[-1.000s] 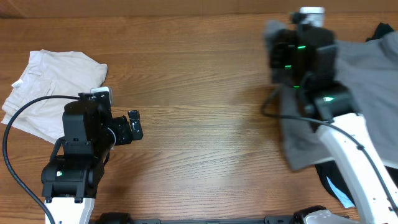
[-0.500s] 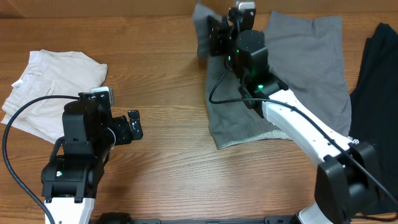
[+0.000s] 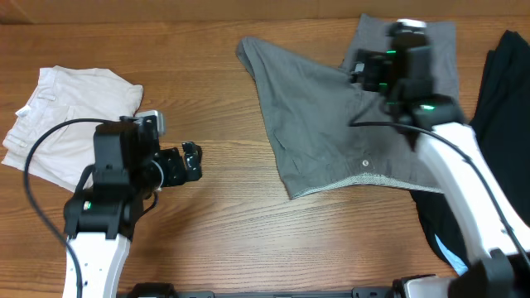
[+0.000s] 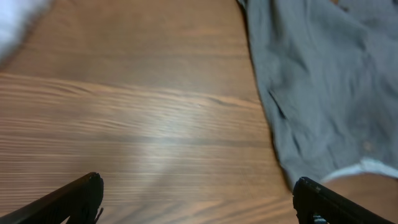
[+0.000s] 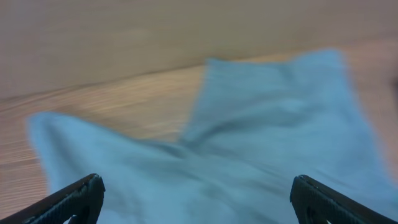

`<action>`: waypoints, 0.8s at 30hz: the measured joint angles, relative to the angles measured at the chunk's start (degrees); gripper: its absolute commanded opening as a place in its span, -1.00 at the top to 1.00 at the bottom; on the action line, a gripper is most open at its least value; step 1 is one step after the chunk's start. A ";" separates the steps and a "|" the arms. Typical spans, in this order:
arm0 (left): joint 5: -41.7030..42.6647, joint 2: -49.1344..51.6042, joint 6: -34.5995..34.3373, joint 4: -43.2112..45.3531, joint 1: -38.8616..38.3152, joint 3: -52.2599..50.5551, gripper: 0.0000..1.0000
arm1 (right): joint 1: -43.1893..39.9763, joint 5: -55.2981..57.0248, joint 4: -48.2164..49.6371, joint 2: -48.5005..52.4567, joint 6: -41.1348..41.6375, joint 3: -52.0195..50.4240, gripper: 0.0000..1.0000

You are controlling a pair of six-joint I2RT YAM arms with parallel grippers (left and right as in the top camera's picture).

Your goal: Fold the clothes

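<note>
My left gripper is to pull the hem's corner (image 3: 293,192) toward the off-white garment first, because the grey garment is lying crooked with its pale hem (image 3: 364,180) along the garment's near edge.
The grey garment (image 3: 331,124) lies loosely spread on the table, right of centre, with one corner reaching toward the far left (image 3: 248,48) and a pale hem along its near edge. My right gripper (image 3: 361,73) hovers over its far part, open, with nothing between the fingers. In the right wrist view the right gripper (image 5: 198,200) stands wide over blurred grey cloth (image 5: 249,143). My left gripper (image 3: 192,161) is open above bare wood, left of the garment. The left gripper (image 4: 199,200) shows the grey garment (image 4: 323,81) ahead to its right.
An off-white garment (image 3: 66,116) lies bunched at the far left; a corner of the off-white garment (image 4: 15,18) shows in the left wrist view. A black garment (image 3: 501,116) lies at the right edge. Bare wooden table (image 3: 232,223) separates the two arms.
My right gripper has opened and let go of the grey garment, then pulled back to the right. The cloth now lies spread flat. My left arm has shifted slightly right.
</note>
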 measured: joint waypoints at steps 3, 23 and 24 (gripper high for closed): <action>3.26 5.49 -1.84 0.33 -1.75 0.04 -1.00 | -3.43 0.44 -4.79 -3.23 -0.13 0.02 -1.00; 10.73 42.45 -29.42 28.00 -29.18 0.39 -0.60 | -6.67 0.35 -12.48 -4.02 -0.15 0.04 -1.00; 10.88 43.12 -31.45 28.92 -30.14 0.39 -0.50 | -6.67 0.35 -12.52 -4.02 -0.15 0.04 -1.00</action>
